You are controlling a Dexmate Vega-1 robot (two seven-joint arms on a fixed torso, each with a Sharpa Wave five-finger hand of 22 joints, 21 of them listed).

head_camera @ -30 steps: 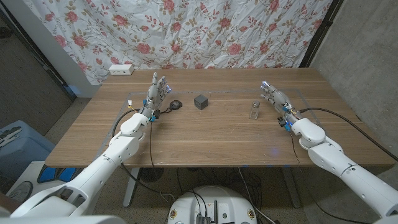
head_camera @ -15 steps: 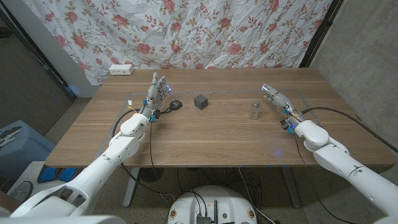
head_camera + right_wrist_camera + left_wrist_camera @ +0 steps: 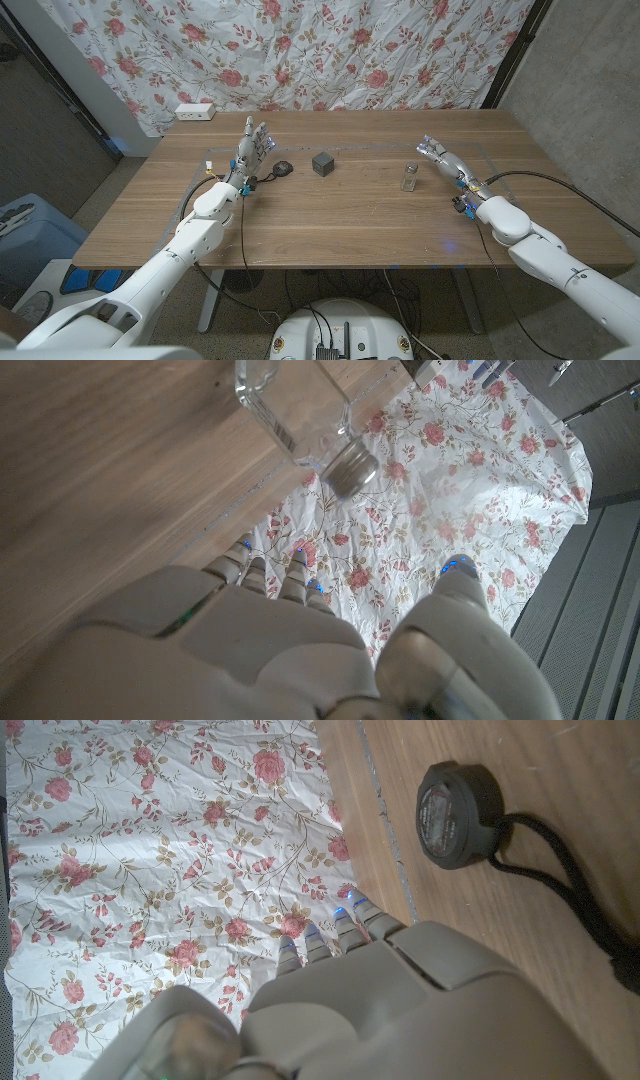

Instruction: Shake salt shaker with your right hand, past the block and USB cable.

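The clear glass body lets the wood show straight through, so I expect the salt shaker to behave as if empty and keep the table clean when the robot shakes it.
A clear glass salt shaker with a metal cap stands upright on the table right of centre; the right wrist view has the shaker close ahead of the fingers. My right hand is open just right of it, fingers apart and not touching it. A dark grey block sits near the table's middle. The black stopwatch with its cord lies left of the block. My left hand stands open beside the stopwatch, fingers pointing up, holding nothing.
A white power strip lies at the far left corner of the wooden table. A floral curtain hangs behind the table. Black cables trail from both wrists over the table edges.
My right hand has drifted a little down and back towards me. The left hand, block and stopwatch have not moved.
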